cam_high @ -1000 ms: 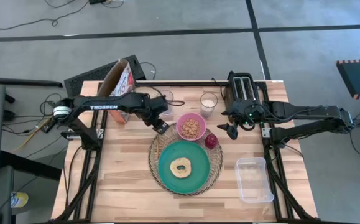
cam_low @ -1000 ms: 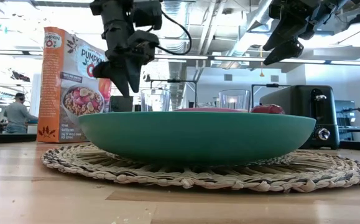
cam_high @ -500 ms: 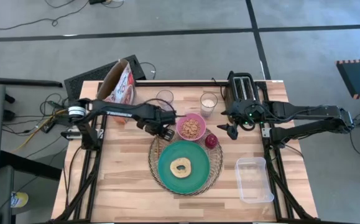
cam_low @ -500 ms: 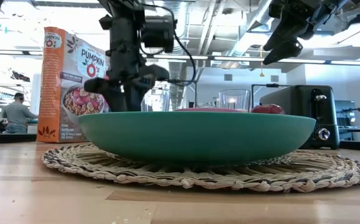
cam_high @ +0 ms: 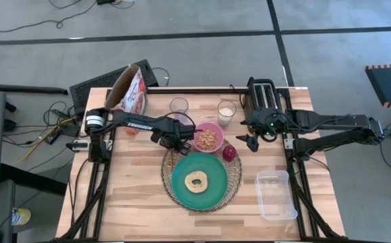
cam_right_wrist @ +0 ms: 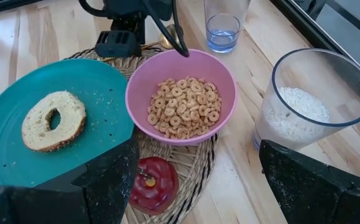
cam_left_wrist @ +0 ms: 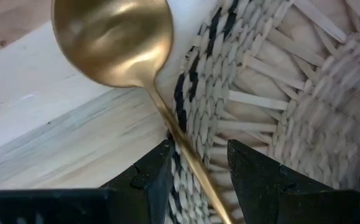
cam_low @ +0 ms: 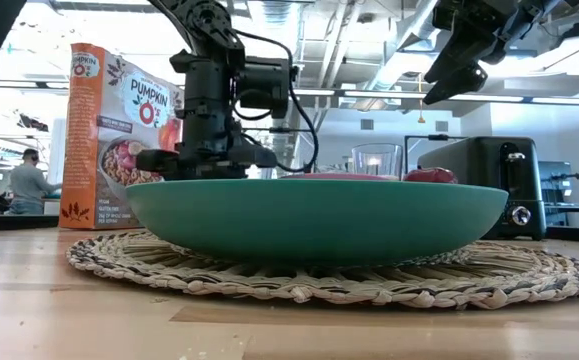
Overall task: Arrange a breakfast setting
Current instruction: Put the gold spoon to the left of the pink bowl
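The gold spoon's handle (cam_left_wrist: 176, 135) slants close to one finger of my left gripper. I should stay open, move over and go down to get the spoon's handle (cam_left_wrist: 188, 156) in the middle, then close.
A teal plate (cam_high: 212, 192) with a tan bagel (cam_high: 196, 181) sits on a round woven charger (cam_high: 233, 181). A pink bowl (cam_high: 209, 138) of cereal and a dark red fruit (cam_high: 229, 152) rest on the charger's far rim. A gold spoon (cam_left_wrist: 111, 37) lies with its bowl on the wood and its handle (cam_left_wrist: 189, 158) across the charger's left rim. My left gripper (cam_high: 175, 143) is low over the spoon and open, with one finger on either side of the handle, and I see no touch. My right gripper (cam_high: 251, 143) is open and empty in the air near the toaster.
An orange cereal box (cam_high: 129, 91), a glass of water (cam_high: 179, 106), a glass of white stuff (cam_high: 227, 112) and a black toaster (cam_high: 263, 96) stand along the far edge. A clear plastic tub (cam_high: 276, 196) lies at the near right. Bare wood shows at the near left.
My left gripper has gone toward the table's right edge and down, from beside the cereal box to the spoon at the charger's left rim. The spoon and the other things have stayed put.
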Controlling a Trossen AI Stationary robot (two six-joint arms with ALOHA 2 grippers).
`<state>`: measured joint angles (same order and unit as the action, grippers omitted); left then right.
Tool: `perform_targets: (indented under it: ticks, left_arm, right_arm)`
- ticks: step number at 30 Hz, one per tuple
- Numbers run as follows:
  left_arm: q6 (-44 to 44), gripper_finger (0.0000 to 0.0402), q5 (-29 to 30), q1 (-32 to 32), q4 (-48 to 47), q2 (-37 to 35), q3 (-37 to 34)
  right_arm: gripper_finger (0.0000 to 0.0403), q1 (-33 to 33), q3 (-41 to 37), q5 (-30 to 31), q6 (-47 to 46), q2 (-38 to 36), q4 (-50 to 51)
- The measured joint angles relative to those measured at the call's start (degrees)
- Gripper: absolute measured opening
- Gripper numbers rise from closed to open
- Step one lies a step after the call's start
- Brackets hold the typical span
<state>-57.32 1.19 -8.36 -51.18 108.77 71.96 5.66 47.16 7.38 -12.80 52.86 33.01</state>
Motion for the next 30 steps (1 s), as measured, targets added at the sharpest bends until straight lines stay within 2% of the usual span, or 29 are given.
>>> perform_targets:
  ticks: [4,12,17,25,30]
  left_arm:
    - [-0.8,0.0134,0.8,0.0,-0.1,0.1,0.0]
    - [-0.8,0.0069,0.9,0.0,-0.4,0.1,0.0]
    - [-0.9,0.0048,1.3,0.0,-0.4,0.1,0.0]
    - [-1.0,0.0048,1.5,0.0,-0.4,0.1,0.0]
    - [-1.1,0.0087,1.6,0.1,-0.4,0.1,0.0]
  right_arm:
    - [0.036,0.0,0.0,0.0,0.7,0.0,0.0]
    - [0.036,0.0,0.0,0.0,0.7,0.0,0.0]
    - [0.036,0.0,0.0,0.0,0.9,0.0,0.0]
    - [0.036,0.0,0.0,0.0,0.9,0.0,0.0]
    - [0.036,0.0,0.0,0.0,0.8,0.0,0.0]
